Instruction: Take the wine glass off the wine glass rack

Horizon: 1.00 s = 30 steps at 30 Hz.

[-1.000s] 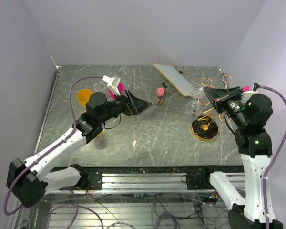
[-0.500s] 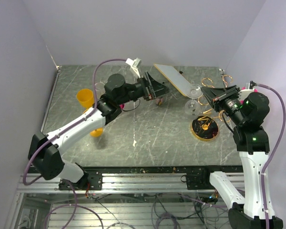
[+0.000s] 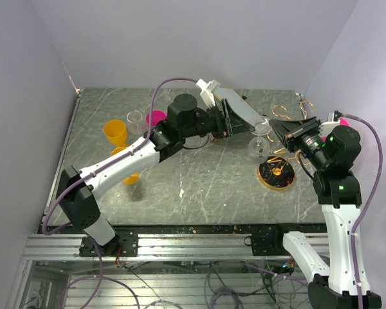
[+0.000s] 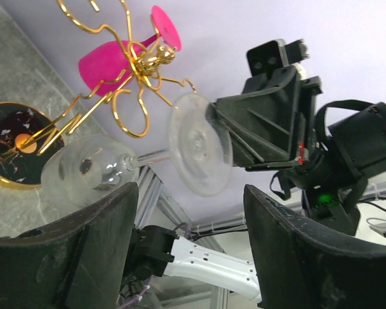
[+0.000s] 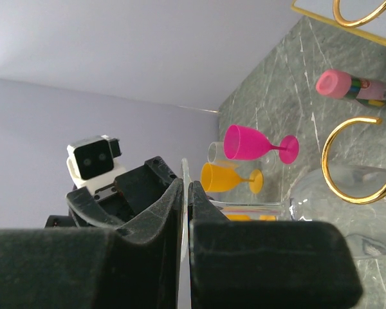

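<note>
I should use my left gripper to carry the glass clear by the foot [image 3: 262,125] before my right gripper takes and turns it, because the wine glass hangs bowl-down [image 3: 259,149] beside the rack's loops.
The gold wire wine glass rack [image 4: 130,96] stands on its round dark base [image 3: 276,174] at the right. A clear wine glass [image 3: 260,134] hangs upside down beside the loops, bowl [image 4: 83,170] down, foot [image 4: 199,153] up. My right gripper [image 3: 278,126] is shut on the rim of that foot, seen edge-on between its pads [image 5: 185,187]. My left gripper [image 3: 230,120] is open, just left of the glass, with the foot ahead of its fingers in the left wrist view [image 4: 186,199]. A pink glass [image 4: 112,61] hangs on the rack.
A flat white board [image 3: 241,106] lies behind the left gripper. A pink glass [image 3: 156,118], a clear cup [image 3: 135,118] and two orange cups [image 3: 114,132] stand at the left. A pink-capped bottle [image 5: 350,87] stands mid-table. Walls close the back and sides.
My left arm has swung right across the table, from the cups to just beside the clear glass. My right gripper has kept its hold and shifted slightly left.
</note>
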Each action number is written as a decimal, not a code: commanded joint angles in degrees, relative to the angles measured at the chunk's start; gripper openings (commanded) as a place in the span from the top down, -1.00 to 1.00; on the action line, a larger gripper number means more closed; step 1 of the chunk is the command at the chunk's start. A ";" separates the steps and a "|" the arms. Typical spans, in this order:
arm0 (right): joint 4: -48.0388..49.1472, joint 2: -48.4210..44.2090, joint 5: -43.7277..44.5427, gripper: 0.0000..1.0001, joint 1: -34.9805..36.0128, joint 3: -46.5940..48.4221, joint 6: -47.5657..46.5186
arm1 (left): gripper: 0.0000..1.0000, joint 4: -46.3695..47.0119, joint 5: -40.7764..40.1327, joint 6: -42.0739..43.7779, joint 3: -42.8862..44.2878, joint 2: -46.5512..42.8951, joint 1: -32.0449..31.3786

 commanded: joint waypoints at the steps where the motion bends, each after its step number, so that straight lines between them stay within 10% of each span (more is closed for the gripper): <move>1: 3.34 -0.93 -1.00 1.00 0.30 -0.01 -0.20 | -0.48 -4.34 -1.25 1.45 4.38 2.07 -0.75; 23: 3.52 -1.98 -8.98 1.00 0.30 -3.25 -8.29 | 0.85 -7.93 -3.41 1.38 4.58 2.80 -1.20; 30: 0.24 -0.16 -17.03 0.13 0.30 -3.83 -23.97 | 0.86 -8.88 -5.55 3.02 -3.28 -3.97 -1.13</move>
